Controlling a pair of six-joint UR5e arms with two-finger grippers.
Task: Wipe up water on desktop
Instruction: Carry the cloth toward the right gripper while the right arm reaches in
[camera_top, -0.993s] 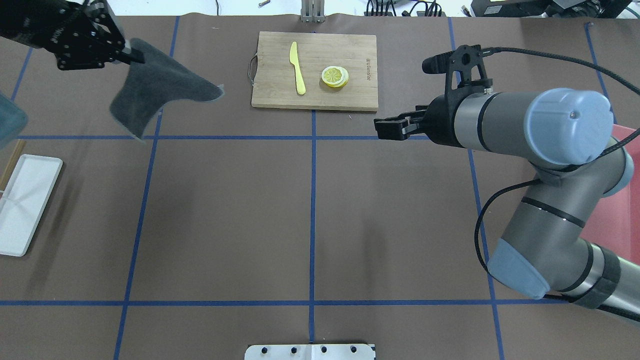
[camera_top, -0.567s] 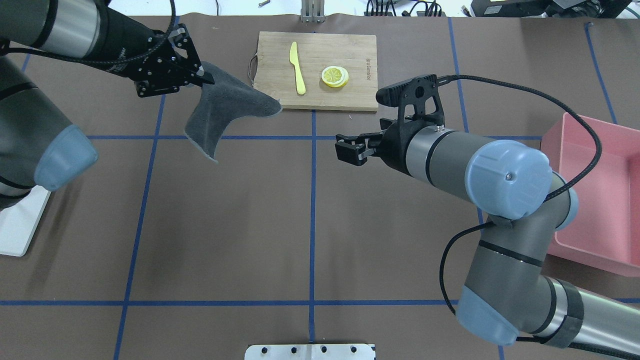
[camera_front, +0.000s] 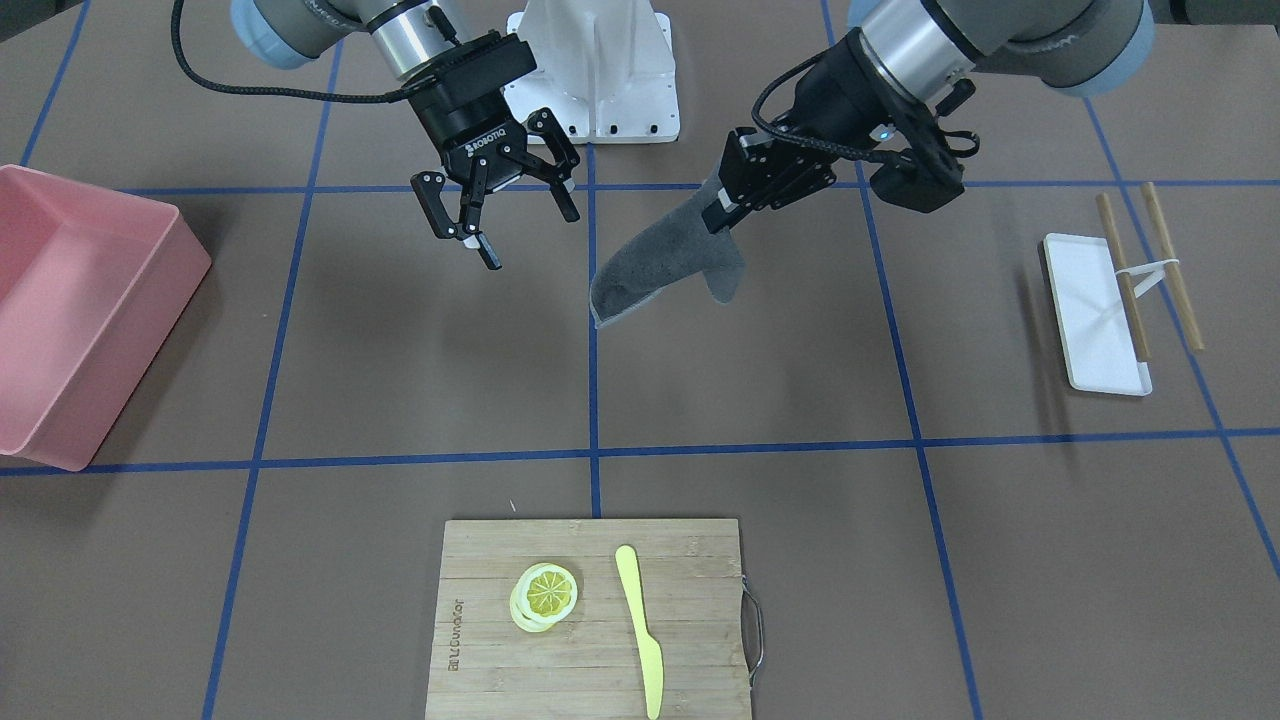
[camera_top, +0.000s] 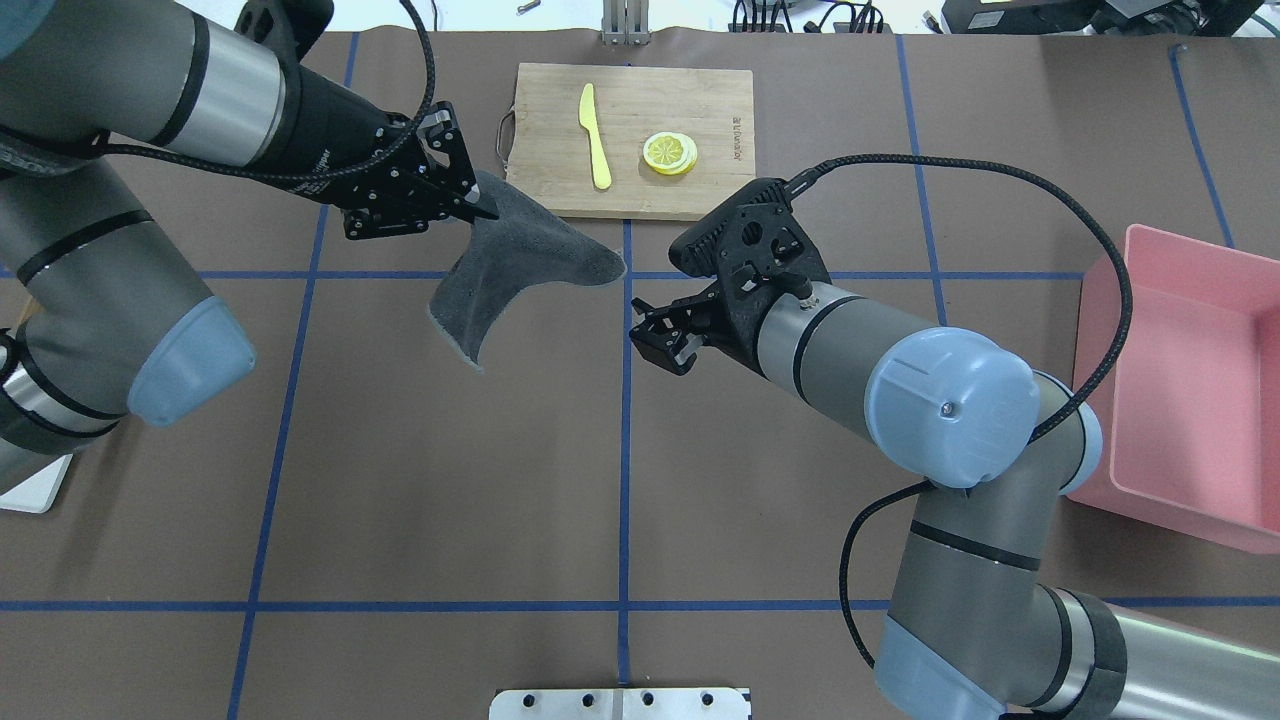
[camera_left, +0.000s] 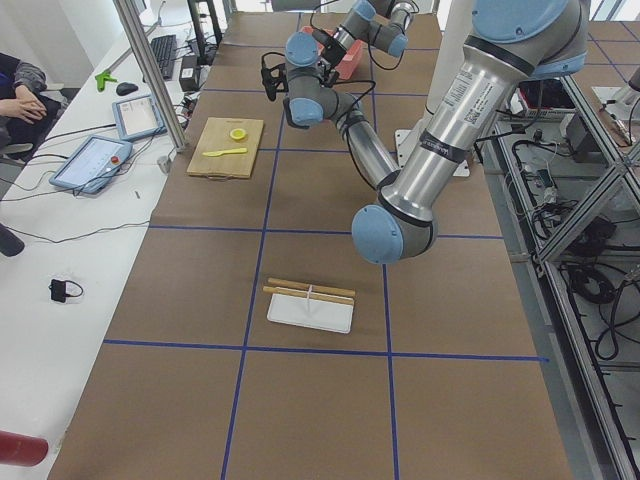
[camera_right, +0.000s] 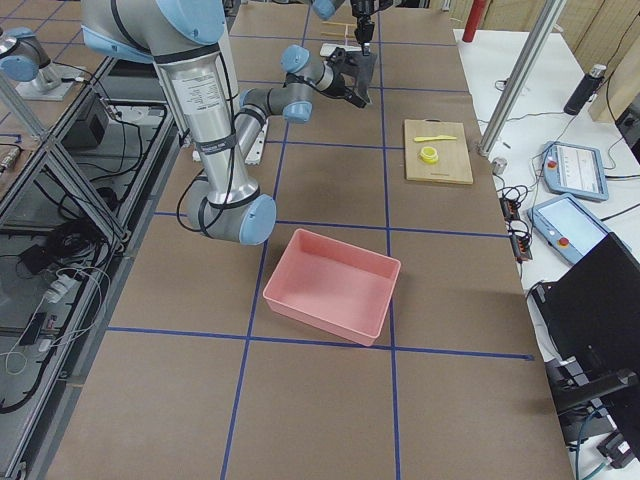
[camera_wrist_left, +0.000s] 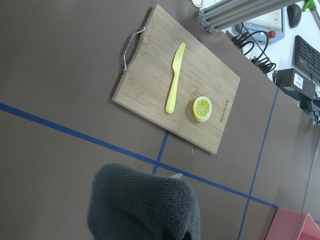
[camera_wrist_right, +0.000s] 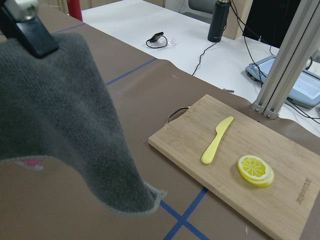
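The dark grey cloth's free tip (camera_front: 607, 296) hangs short of my right gripper. My left gripper should therefore move the cloth across into the right gripper's open fingers (camera_front: 519, 208).
The desktop (camera_top: 450, 480) is a matte brown top with blue tape lines; I see no water patch on it. My left gripper (camera_top: 478, 208) is shut on one corner of a dark grey cloth (camera_top: 510, 270), which hangs above the desktop just left of the centre line. The left gripper (camera_front: 722, 214) and the cloth (camera_front: 660, 262) also show in the front-facing view. My right gripper (camera_top: 657, 346) is open and empty, a short way right of the cloth's tip; its spread jaws show in the front-facing view (camera_front: 528, 238). The cloth fills part of both wrist views (camera_wrist_left: 145, 205) (camera_wrist_right: 60, 120).
A bamboo cutting board (camera_top: 700, 185) with a yellow knife (camera_top: 595, 135) and lemon slices (camera_top: 670, 152) lies at the far middle. A pink bin (camera_top: 1190, 400) stands at the right. A white rack (camera_front: 1095, 310) with two wooden bars lies on my left side.
My left arm has carried the cloth from the far left toward the table's centre. My right gripper has moved left and nearer to the centre line, still open.
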